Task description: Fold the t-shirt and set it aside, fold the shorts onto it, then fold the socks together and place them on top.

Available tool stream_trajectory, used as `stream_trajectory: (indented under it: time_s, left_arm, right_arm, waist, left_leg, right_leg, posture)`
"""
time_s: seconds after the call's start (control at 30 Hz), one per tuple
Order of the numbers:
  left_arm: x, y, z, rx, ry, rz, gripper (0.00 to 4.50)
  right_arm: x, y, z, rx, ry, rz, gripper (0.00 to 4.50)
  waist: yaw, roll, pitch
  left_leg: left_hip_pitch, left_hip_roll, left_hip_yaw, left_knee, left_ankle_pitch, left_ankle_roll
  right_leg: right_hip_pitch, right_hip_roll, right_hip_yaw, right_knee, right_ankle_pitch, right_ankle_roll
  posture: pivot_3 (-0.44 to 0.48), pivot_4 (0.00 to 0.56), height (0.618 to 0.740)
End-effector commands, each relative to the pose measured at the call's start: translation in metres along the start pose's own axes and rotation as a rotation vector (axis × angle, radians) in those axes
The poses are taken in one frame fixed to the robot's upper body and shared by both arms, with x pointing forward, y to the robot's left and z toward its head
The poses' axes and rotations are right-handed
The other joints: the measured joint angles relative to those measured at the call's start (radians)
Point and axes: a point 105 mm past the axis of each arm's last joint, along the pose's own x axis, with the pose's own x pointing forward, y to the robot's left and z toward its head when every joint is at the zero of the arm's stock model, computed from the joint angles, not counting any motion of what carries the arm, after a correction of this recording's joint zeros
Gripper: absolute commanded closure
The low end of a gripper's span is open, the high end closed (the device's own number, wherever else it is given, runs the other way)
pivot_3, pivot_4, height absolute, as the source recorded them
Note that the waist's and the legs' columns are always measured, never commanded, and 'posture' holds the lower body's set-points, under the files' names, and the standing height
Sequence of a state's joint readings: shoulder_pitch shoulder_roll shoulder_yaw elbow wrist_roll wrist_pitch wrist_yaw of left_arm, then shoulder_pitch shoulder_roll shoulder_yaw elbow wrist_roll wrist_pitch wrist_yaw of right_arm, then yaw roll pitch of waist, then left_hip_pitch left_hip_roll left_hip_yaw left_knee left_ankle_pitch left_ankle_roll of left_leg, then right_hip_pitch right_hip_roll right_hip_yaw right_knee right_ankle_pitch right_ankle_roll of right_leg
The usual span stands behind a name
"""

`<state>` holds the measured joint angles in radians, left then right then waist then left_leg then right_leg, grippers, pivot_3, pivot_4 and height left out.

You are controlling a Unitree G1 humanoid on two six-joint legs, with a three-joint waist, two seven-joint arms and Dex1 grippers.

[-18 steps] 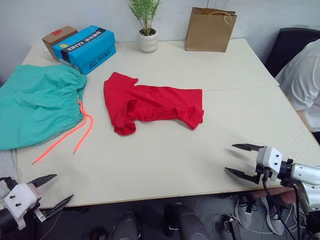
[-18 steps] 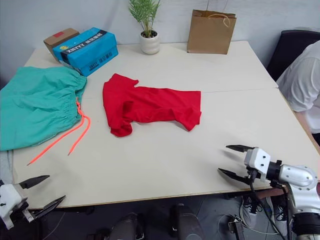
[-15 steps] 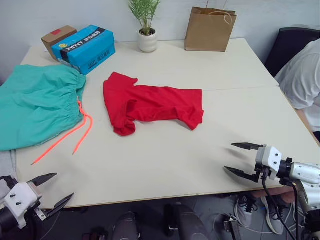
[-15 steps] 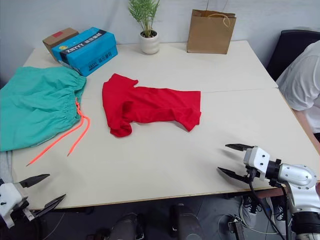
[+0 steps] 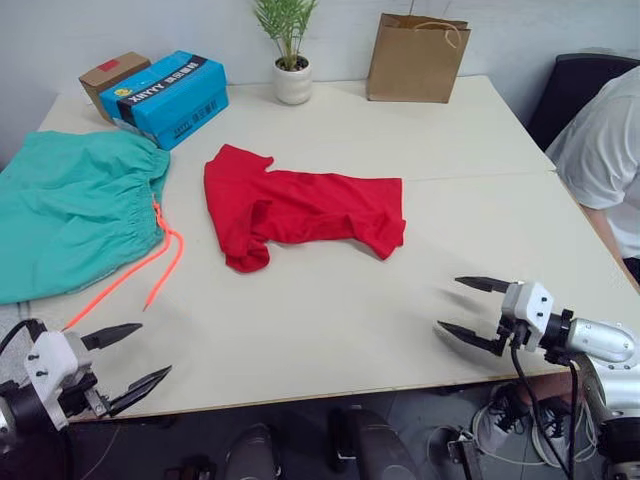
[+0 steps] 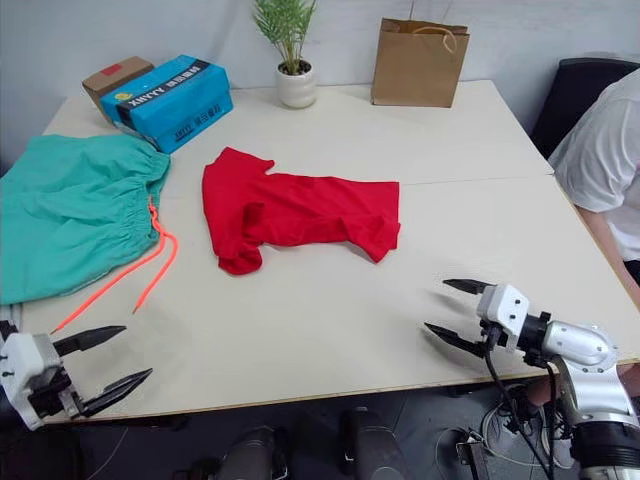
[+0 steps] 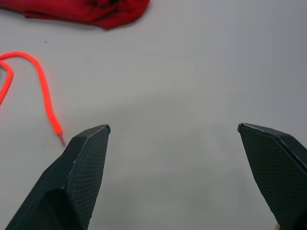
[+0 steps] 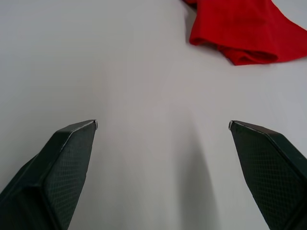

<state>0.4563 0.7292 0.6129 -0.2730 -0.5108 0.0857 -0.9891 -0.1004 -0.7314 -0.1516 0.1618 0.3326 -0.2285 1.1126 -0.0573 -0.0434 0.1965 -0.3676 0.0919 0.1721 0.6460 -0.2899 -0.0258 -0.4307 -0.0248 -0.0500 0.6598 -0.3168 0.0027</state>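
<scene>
The t-shirt's near edge (image 5: 328,231) is bunched up in folds. The red t-shirt (image 5: 308,202) will spread into a much wider sheet when I pull it toward me.
The red t-shirt (image 5: 300,207) lies crumpled in the middle of the cream table (image 5: 330,300). The teal shorts (image 5: 70,205) spread over the table's left edge, their orange drawstring (image 5: 150,270) trailing toward the front. My left gripper (image 5: 140,353) hovers open at the front left edge, just short of the drawstring's end (image 7: 57,129). My right gripper (image 5: 462,308) is open over the front right of the table, well short of the t-shirt's hem (image 8: 240,33). The socks are out of view.
At the back stand a blue shoebox (image 5: 165,95), a small brown carton (image 5: 115,75), a potted plant (image 5: 290,65) and a brown paper bag (image 5: 418,58). A person in a white shirt (image 5: 605,150) sits at the right, beside a dark chair (image 5: 575,85).
My left gripper has come up and forward over the table's front left edge. My right gripper has edged slightly inward over the table. The garments have not moved.
</scene>
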Motion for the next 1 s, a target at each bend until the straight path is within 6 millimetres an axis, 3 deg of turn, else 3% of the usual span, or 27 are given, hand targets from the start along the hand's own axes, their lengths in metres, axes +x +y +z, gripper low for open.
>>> stream_trajectory:
  time_s: [0.03, 0.17, 0.3, 0.37, 0.5, 0.73, 1.0]
  left_arm:
    - [0.018, 0.020, 0.031, 0.050, -0.116, 0.079, 0.02]
    - [0.061, 0.030, 0.058, 0.160, -0.168, 0.076, 0.02]
    - [0.096, 0.035, 0.055, 0.239, -0.105, 0.029, 0.02]
    - [0.124, 0.046, 0.057, 0.299, -0.098, 0.044, 0.02]
    - [0.155, 0.057, 0.056, 0.373, -0.085, 0.052, 0.02]
    - [0.172, 0.055, 0.052, 0.417, -0.079, -0.022, 0.02]
    - [0.171, 0.057, 0.055, 0.403, -0.117, -0.011, 0.02]
  right_arm:
    - [0.014, -0.006, 0.030, 0.013, -0.084, -0.042, 0.00]
    - [0.037, -0.013, 0.051, 0.014, -0.127, -0.088, 0.00]
    - [0.058, -0.010, 0.060, -0.005, -0.139, -0.093, 0.00]
    - [0.069, -0.010, 0.060, -0.011, -0.149, -0.118, 0.00]
    - [0.076, -0.013, 0.055, -0.008, -0.159, -0.157, 0.00]
    - [0.076, -0.014, 0.041, 0.003, -0.151, -0.192, 0.00]
    - [0.076, -0.010, 0.033, 0.009, -0.143, -0.192, 0.00]
  waist:
    - [0.001, 0.000, 0.000]
    - [0.006, 0.000, 0.000]
    - [0.004, 0.001, -0.001]
    - [0.004, 0.001, -0.001]
    - [0.005, 0.001, -0.001]
    - [0.003, 0.001, -0.001]
    - [0.004, 0.001, -0.001]
  left_leg:
    - [0.000, 0.000, 0.000, 0.000, 0.000, 0.000]
    - [0.000, -0.001, -0.002, 0.001, 0.002, 0.000]
    - [0.000, -0.001, 0.000, 0.000, 0.004, -0.005]
    - [-0.001, -0.001, 0.000, 0.000, 0.005, -0.006]
    - [-0.001, -0.002, 0.001, 0.000, 0.006, -0.006]
    - [-0.003, 0.000, 0.005, 0.001, 0.007, -0.007]
    - [-0.003, -0.001, 0.005, 0.003, 0.008, -0.007]
  right_leg:
    - [0.000, 0.000, 0.000, 0.000, 0.000, 0.000]
    - [0.001, 0.000, 0.000, 0.001, 0.001, 0.001]
    - [0.001, 0.000, 0.000, 0.001, 0.001, 0.002]
    - [0.000, 0.000, 0.000, 0.001, 0.001, 0.002]
    - [-0.001, 0.000, 0.001, 0.002, 0.001, 0.002]
    - [-0.006, 0.001, 0.002, 0.004, 0.001, 0.003]
    - [-0.006, 0.001, 0.003, 0.007, 0.001, 0.003]
  posture:
    - [0.000, 0.150, 0.740]
    - [0.000, 0.150, 0.740]
    - [0.000, 0.150, 0.740]
    - [0.000, 0.150, 0.740]
    - [0.000, 0.150, 0.740]
    - [0.000, 0.150, 0.740]
    - [0.000, 0.150, 0.740]
